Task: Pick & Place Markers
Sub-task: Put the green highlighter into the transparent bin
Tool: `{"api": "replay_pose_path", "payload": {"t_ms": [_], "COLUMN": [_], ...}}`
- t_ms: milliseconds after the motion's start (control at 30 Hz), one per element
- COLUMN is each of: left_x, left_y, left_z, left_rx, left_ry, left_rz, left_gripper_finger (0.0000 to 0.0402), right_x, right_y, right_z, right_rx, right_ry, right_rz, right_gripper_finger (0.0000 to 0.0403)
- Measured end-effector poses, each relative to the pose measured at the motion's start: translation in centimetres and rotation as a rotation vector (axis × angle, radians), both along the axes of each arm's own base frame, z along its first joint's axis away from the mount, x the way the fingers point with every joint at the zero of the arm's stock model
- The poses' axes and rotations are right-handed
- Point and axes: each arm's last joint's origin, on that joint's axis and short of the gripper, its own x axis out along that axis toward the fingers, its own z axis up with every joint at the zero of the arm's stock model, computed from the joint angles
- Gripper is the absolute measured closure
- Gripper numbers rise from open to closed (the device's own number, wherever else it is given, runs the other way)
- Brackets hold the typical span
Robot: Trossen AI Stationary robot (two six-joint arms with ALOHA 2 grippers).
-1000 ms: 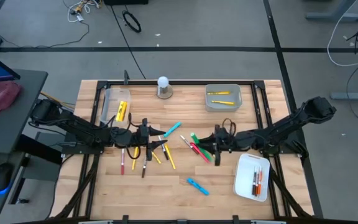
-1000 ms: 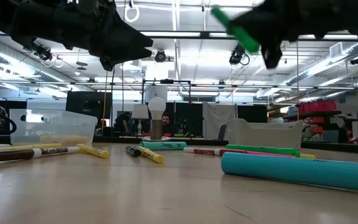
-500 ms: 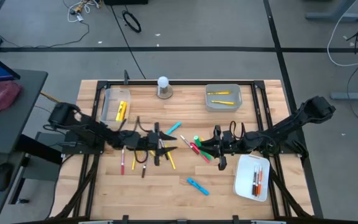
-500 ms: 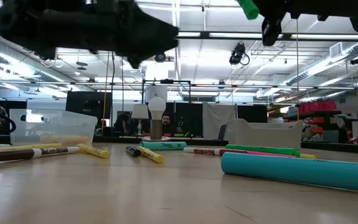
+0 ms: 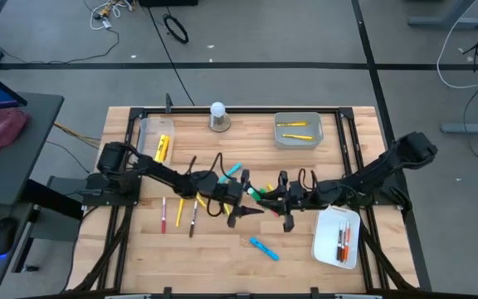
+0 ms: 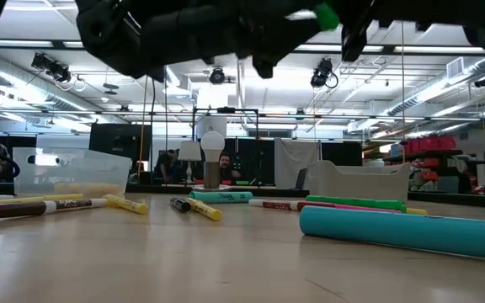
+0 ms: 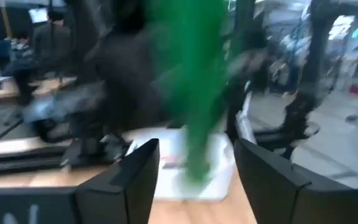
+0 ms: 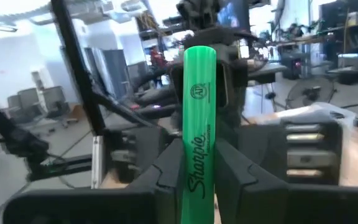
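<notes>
My right gripper is holding the green marker across the table from the clear tray point(image 5: 153, 134), so next my left gripper grabs the marker's loose end point(image 5: 253, 193) and brings the marker there.
A green marker point(image 8: 199, 112) is held above the middle of the table by my right gripper point(image 5: 274, 199), which is shut on it. The marker also shows in the high view point(image 5: 259, 193) and the low view point(image 6: 327, 15). My left gripper point(image 5: 244, 203) faces it from the table's left, level and open. In the left wrist view its two fingers point(image 7: 137, 177) stand on either side of the blurred green marker point(image 7: 194, 93), with a gap on each side. Other markers lie flat on the table: light blue point(image 5: 264, 248), yellow point(image 5: 200, 200), red and dark ones point(image 5: 163, 214). My right gripper pinches the green marker's body point(image 8: 197, 171) between its two fingers. The fingers come level from the table's right and lie across the marker. Its free end point(image 8: 199, 57) sticks out past the fingertips toward my left gripper. The marker is lifted clear of the table.
A clear tray point(image 5: 153, 139) with yellow markers stands at the far left, and a grey tray point(image 5: 298, 130) with yellow markers at the far right. A white tray point(image 5: 337, 236) with red and dark markers stands at the near right. A white ball on a base point(image 5: 217, 116) stands at the far edge.
My left gripper has gone toward the table's right edge, over the lying markers, up to the green marker, and has tipped up to level. My right gripper has edged toward the left with the marker, which stays lifted clear.
</notes>
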Motion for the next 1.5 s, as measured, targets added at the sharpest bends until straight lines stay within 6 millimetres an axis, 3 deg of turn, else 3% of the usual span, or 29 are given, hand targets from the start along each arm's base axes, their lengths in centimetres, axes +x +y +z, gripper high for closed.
{"api": "replay_pose_path", "payload": {"t_ms": [167,300,733,1133,1300,1500], "left_x": [0.0,0.0,0.0,0.0,0.0,0.1], "left_y": [-0.7,-0.9,-0.7,-0.8,-0.8,-0.6], "left_z": [0.0,0.1,0.2,0.0,-0.1,-0.5], "left_rx": [0.009,0.016,0.003,0.004,0.001,-0.019], "left_ry": [-0.005,-0.019,-0.022,-0.011,0.003,0.062], "left_rz": [-0.018,-0.022,0.020,0.009,0.006,0.036], "left_gripper_finger": [0.0167,0.0180,0.0330,0.0303,0.0327,0.0313], "right_x": [0.0,0.0,0.0,-0.1,-0.9,-2.5], "right_y": [0.0,0.0,0.0,0.0,-0.1,-0.3], "right_z": [0.0,-0.1,-0.1,-0.1,1.2,2.9], "right_rx": [0.001,0.002,-0.003,-0.001,0.006,-0.003], "right_ry": [0.003,0.005,0.005,0.025,0.009,0.025], "right_rz": [-0.005,-0.014,-0.011,0.010,0.027,0.049], "right_gripper_finger": [0.0346,0.0346,0.0341,0.0293,0.0248,0.0214]}}
